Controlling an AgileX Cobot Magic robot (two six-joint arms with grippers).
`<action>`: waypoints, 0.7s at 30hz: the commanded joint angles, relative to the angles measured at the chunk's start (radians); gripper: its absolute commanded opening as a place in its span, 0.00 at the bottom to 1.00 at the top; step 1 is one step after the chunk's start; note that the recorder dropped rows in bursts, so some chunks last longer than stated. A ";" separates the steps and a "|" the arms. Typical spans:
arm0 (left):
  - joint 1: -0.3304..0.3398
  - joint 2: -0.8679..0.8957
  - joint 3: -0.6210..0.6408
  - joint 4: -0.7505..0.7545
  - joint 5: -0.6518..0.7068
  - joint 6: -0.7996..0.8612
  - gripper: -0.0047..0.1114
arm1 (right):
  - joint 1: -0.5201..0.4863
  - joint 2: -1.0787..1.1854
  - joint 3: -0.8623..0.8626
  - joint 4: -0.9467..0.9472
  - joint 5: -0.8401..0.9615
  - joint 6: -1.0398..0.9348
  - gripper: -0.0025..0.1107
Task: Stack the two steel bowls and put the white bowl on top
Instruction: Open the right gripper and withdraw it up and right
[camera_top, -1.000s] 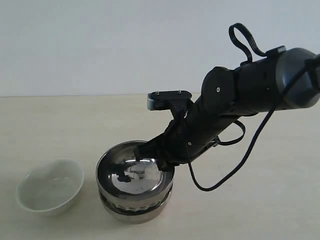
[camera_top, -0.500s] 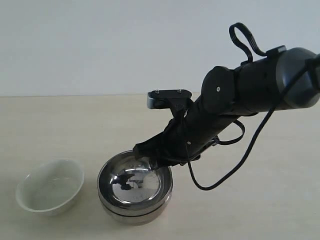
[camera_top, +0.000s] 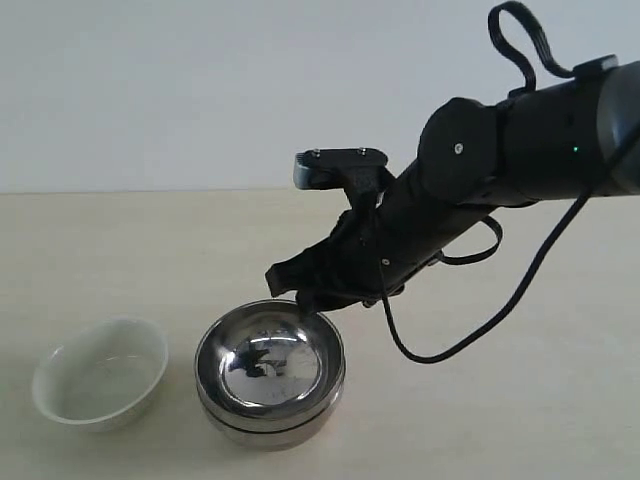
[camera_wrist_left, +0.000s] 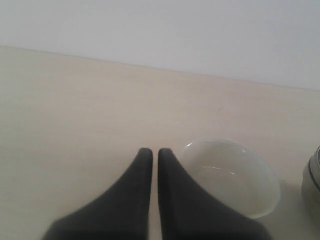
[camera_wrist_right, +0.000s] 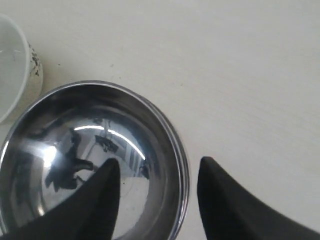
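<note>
The robot's right gripper should go on moving back until the space over the stack is clear, because the upper steel bowl (camera_top: 270, 362) sits nested in the lower one.
The two steel bowls sit nested on the table, the upper one (camera_top: 268, 362) inside the lower one (camera_top: 272, 428). My right gripper (camera_top: 303, 298) hovers just above the stack's far rim. In the right wrist view the right gripper (camera_wrist_right: 159, 164) is open, one finger over the top bowl (camera_wrist_right: 65, 150) and one outside its rim, touching nothing. The white bowl (camera_top: 100, 372) stands empty to the left of the stack. In the left wrist view my left gripper (camera_wrist_left: 151, 153) is shut and empty, well back from the white bowl (camera_wrist_left: 235, 175).
The pale wooden table (camera_top: 520, 400) runs back to a plain white wall. A black cable (camera_top: 470, 335) loops down from the right arm near the stack. An edge of the steel stack (camera_wrist_left: 314, 186) shows in the left wrist view.
My right gripper opened and let go of the upper steel bowl, which settled level into the lower one. The right arm then rose a little off the stack.
</note>
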 joint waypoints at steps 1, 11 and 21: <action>-0.007 -0.004 0.004 -0.008 -0.010 -0.002 0.07 | 0.000 -0.042 -0.004 -0.024 0.009 -0.002 0.40; -0.007 -0.004 0.004 -0.008 -0.010 -0.002 0.07 | 0.000 -0.092 -0.002 -0.044 0.048 -0.002 0.40; -0.007 -0.004 0.004 -0.008 -0.010 -0.002 0.07 | 0.000 -0.254 0.124 -0.065 -0.157 0.051 0.26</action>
